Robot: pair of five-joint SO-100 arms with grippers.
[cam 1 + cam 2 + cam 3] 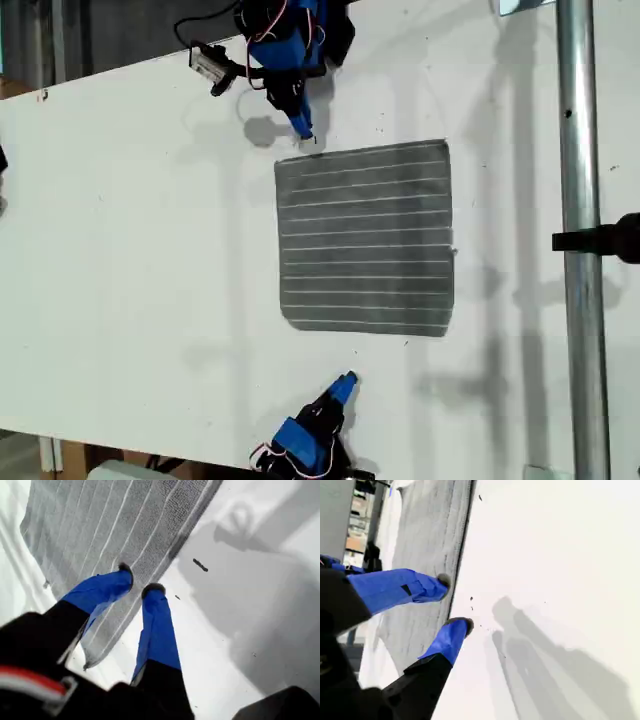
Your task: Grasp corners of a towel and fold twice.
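The grey towel's thin edge point(350, 152) is limp and flat, so the towel point(366, 240) will fold over on itself and stay folded when I move its corner across.
The grey towel point(365, 240) with thin white stripes lies flat and unfolded on the white table point(130, 260). My first gripper point(347, 380) comes in from the exterior view's top. It hovers open point(138, 581) by the striped towel point(100, 525) edge nearest it, jaws a little apart and holding nothing. One corner point(86, 664) shows close beside it. My second gripper point(303, 130) reaches from the exterior view's bottom and hangs just outside the middle of the towel edge nearest it. It is open point(454, 604) and empty.
A metal pole point(578, 250) with a black clamp point(605, 240) runs down the exterior view's right. The table's edges run along the exterior view's top left and bottom. Bare white table surrounds the towel, with arm shadows point(545, 650) on it.
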